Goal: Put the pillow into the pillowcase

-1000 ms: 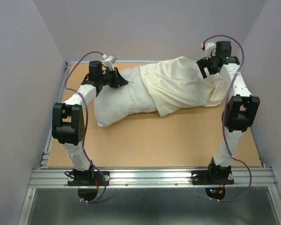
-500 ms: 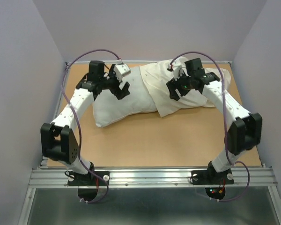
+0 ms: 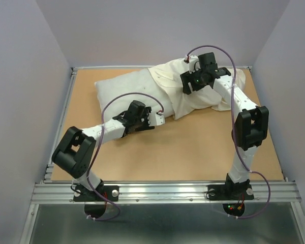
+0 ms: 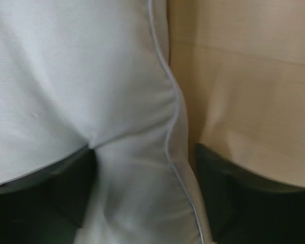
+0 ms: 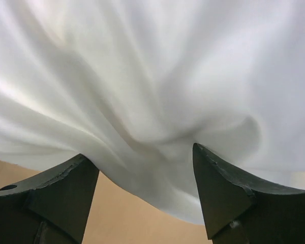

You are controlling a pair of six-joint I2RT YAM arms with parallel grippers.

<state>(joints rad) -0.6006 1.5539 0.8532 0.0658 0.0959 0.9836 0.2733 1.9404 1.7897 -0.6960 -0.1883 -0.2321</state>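
Observation:
The robot's right gripper should pinch the pillowcase opening's back edge (image 3: 151, 69) and lift while the left gripper holds the pillow, because much of the pillow (image 3: 123, 87) is still outside the pillowcase.
The pillow (image 3: 123, 90), puffy and greyish-white, lies at the back left of the table, and its right part is under the cream pillowcase (image 3: 193, 99). My left gripper (image 3: 133, 113) is low at the pillow's near edge. In the left wrist view the left gripper (image 4: 145, 152) is open, with the pillow's (image 4: 91, 76) piped seam running between its fingers. My right gripper (image 3: 193, 84) is at the pillowcase's near edge. The right wrist view shows the right gripper (image 5: 140, 152) open, with a hanging fold of the pillowcase (image 5: 152, 66) between the fingertips.
Bare tan table (image 3: 193, 147) stretches in front of the bedding. An aluminium rail (image 3: 168, 190) runs along the near edge, and grey walls close in at the back and both sides. Purple cables loop above each wrist.
My left gripper opened and swung from the pillow's far left corner to its near edge. The right gripper came in from the far right corner. The pillow's left end shifted toward the back.

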